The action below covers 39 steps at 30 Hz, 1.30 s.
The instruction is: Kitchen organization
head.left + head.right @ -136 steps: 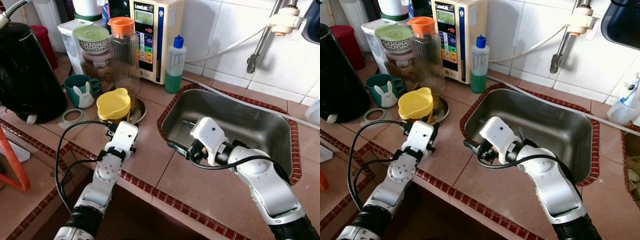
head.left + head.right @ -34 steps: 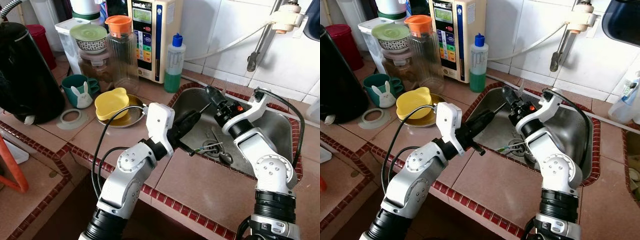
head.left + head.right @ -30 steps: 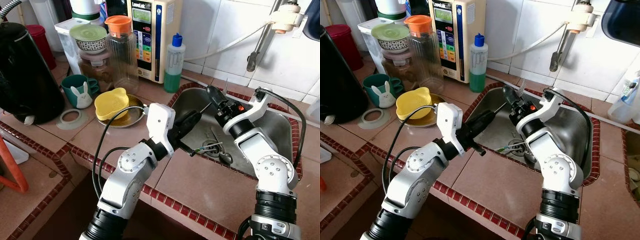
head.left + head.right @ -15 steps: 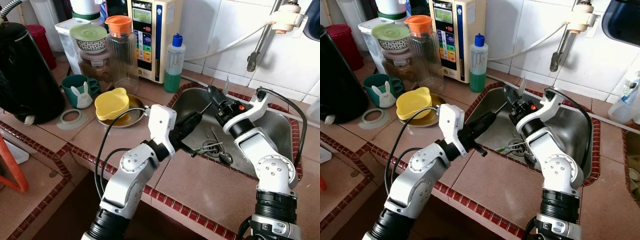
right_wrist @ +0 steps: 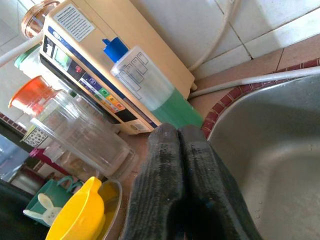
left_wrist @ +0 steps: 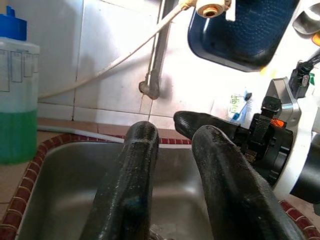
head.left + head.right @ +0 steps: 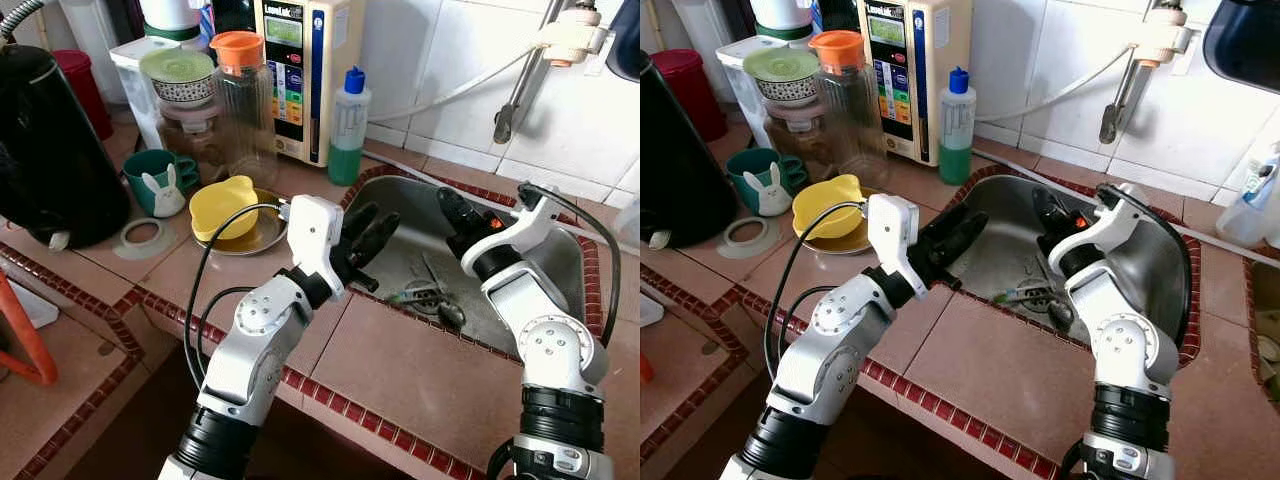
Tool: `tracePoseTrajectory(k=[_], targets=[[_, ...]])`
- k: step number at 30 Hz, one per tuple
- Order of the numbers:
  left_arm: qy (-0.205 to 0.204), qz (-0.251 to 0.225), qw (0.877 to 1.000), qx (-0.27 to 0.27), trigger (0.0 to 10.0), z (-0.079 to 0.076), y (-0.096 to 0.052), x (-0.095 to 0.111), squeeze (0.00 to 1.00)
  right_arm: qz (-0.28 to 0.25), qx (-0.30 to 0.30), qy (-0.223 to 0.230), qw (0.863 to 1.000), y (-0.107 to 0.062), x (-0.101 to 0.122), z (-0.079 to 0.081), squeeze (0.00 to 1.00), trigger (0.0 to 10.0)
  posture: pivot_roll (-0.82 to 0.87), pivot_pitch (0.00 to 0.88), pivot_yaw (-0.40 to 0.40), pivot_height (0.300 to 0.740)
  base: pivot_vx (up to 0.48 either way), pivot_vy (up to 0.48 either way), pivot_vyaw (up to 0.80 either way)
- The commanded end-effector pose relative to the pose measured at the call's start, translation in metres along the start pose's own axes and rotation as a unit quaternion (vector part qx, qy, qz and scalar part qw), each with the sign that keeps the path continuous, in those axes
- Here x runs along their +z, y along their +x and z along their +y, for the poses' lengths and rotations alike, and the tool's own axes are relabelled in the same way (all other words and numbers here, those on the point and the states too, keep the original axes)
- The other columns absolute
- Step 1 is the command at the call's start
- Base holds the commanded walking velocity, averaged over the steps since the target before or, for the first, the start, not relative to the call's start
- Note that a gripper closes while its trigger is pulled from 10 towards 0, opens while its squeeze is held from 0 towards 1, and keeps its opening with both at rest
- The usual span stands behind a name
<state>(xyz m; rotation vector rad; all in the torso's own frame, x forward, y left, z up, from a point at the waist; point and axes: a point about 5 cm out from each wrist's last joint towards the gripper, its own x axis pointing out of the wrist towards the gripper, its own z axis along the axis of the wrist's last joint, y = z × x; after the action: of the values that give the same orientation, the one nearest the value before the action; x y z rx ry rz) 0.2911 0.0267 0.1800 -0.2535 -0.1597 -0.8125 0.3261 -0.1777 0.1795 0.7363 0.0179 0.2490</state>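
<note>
I am about to lift the yellow bowl (image 7: 224, 209), which leans inside the wider metal plate (image 7: 263, 232), so it will come free alone and leave the metal plate empty.
My left gripper (image 7: 380, 216) hangs over the left rim of the steel sink (image 7: 545, 255). Its fingers are open and hold nothing, as the left wrist view (image 6: 175, 131) confirms. My right gripper (image 7: 447, 198) is above the middle of the basin, facing the left one a short way off. Its fingers are shut with nothing between them (image 5: 177, 131). Some cutlery (image 7: 420, 293) and a spoon (image 7: 450, 315) lie around the drain on the sink floor. A yellow bowl (image 7: 225, 200) rests tilted on a metal plate (image 7: 265, 235) left of the sink.
A green soap bottle (image 7: 347, 130), a beige water machine (image 7: 300, 70), an orange-lidded glass jar (image 7: 245, 100), a teal bunny mug (image 7: 160, 180) and a black kettle (image 7: 50, 150) crowd the back left counter. A tap pipe (image 7: 520, 90) hangs above the sink.
The fork that stood up from the right gripper is gone from it, and that gripper has shifted right. The left gripper's fingers have parted and drawn back towards the sink's left rim.
</note>
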Motion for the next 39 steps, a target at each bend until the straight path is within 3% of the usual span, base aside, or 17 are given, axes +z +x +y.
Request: tracePoseTrajectory(k=[1,9,14,15,16,17,18,19,20,21,22,23,27,28,29,35,39], targets=[[0.002,0.005,1.000,0.003,10.0,0.000,-0.001,-0.002,1.00,-0.007,-0.010,-0.005,1.000,0.000,0.002,-0.002,0.00,0.0,0.08,0.006,0.004,0.740,0.000,0.000,0.00],[0.002,0.006,1.000,0.003,10.0,0.000,-0.002,-0.002,1.00,-0.002,-0.016,-0.027,1.000,0.003,0.002,-0.003,0.00,0.0,0.09,0.004,0.003,0.740,0.000,0.000,0.00],[0.028,0.018,0.999,0.043,10.0,0.013,-0.008,-0.005,1.00,0.034,-0.037,-0.136,0.989,0.003,-0.009,-0.008,0.00,0.0,0.09,0.004,0.005,0.740,0.000,0.000,0.00],[0.045,0.028,0.997,0.062,10.0,0.018,-0.010,-0.006,1.00,0.042,-0.035,-0.183,0.982,0.002,-0.013,-0.009,0.00,0.0,0.09,0.004,0.004,0.740,0.000,0.000,0.00],[0.045,0.028,0.997,0.062,10.0,0.018,-0.010,-0.006,1.00,0.042,-0.035,-0.183,0.982,0.002,-0.013,-0.009,0.00,0.0,0.09,0.004,0.004,0.740,0.000,0.000,0.00],[0.050,0.027,0.995,0.078,10.0,0.024,-0.011,-0.006,1.00,0.063,-0.023,-0.231,0.971,0.000,-0.020,-0.008,0.00,0.0,0.10,0.005,0.005,0.740,0.000,0.000,0.00],[0.055,0.029,0.994,0.086,10.0,0.027,-0.012,-0.006,1.00,0.072,-0.019,-0.252,0.965,-0.001,-0.023,-0.007,0.00,2.5,0.10,0.006,0.005,0.740,0.000,0.000,0.00],[0.057,0.027,0.993,0.095,10.0,0.030,-0.013,-0.005,1.00,0.079,-0.013,-0.278,0.957,-0.002,-0.026,-0.007,0.00,4.2,0.10,0.006,0.005,0.740,0.000,0.000,0.00],[0.061,0.027,0.993,0.101,10.0,0.033,-0.013,-0.004,1.00,0.086,-0.008,-0.298,0.950,-0.004,-0.029,-0.006,0.00,2.9,0.10,0.006,0.005,0.740,0.000,0.000,0.00],[0.066,0.028,0.992,0.106,10.0,0.035,-0.014,-0.004,1.00,0.094,0.000,-0.313,0.945,-0.005,-0.032,-0.005,0.00,2.9,0.09,0.007,0.005,0.740,0.000,0.000,0.00],[0.073,0.028,0.990,0.117,10.0,0.039,-0.014,-0.003,1.00,0.105,0.014,-0.335,0.936,-0.007,-0.036,-0.003,0.00,6.1,0.09,0.007,0.006,0.740,0.000,0.000,0.00],[0.089,0.031,0.986,0.135,10.0,0.047,-0.014,-0.001,1.00,0.120,0.035,-0.373,0.919,-0.010,-0.043,0.001,0.00,10.0,0.09,0.008,0.006,0.740,0.000,0.000,0.00],[0.112,0.035,0.980,0.163,10.0,0.060,-0.015,0.002,1.00,0.131,0.057,-0.408,0.902,-0.014,-0.049,0.005,0.00,10.0,0.09,0.010,0.008,0.740,0.000,0.000,0.00],[0.123,0.034,0.976,0.177,10.0,0.066,-0.015,0.004,1.00,0.134,0.067,-0.414,0.898,-0.016,-0.051,0.006,0.91,10.0,0.09,0.011,0.009,0.740,0.000,0.000,0.00],[0.131,0.034,0.973,0.187,10.0,0.071,-0.015,0.006,1.00,0.137,0.074,-0.417,0.896,-0.017,-0.053,0.008,1.00,10.0,0.09,0.011,0.009,0.740,0.000,0.000,0.00],[0.171,0.041,0.954,0.244,10.0,0.101,-0.016,0.016,1.00,0.153,0.116,-0.427,0.884,-0.027,-0.061,0.016,1.00,10.0,0.08,0.016,0.014,0.740,0.000,0.000,0.00],[0.196,0.054,0.933,0.298,10.0,0.120,-0.022,0.021,1.00,0.183,0.211,-0.407,0.870,-0.046,-0.068,0.035,1.00,10.0,0.08,0.020,0.017,0.740,0.000,0.000,0.00]])
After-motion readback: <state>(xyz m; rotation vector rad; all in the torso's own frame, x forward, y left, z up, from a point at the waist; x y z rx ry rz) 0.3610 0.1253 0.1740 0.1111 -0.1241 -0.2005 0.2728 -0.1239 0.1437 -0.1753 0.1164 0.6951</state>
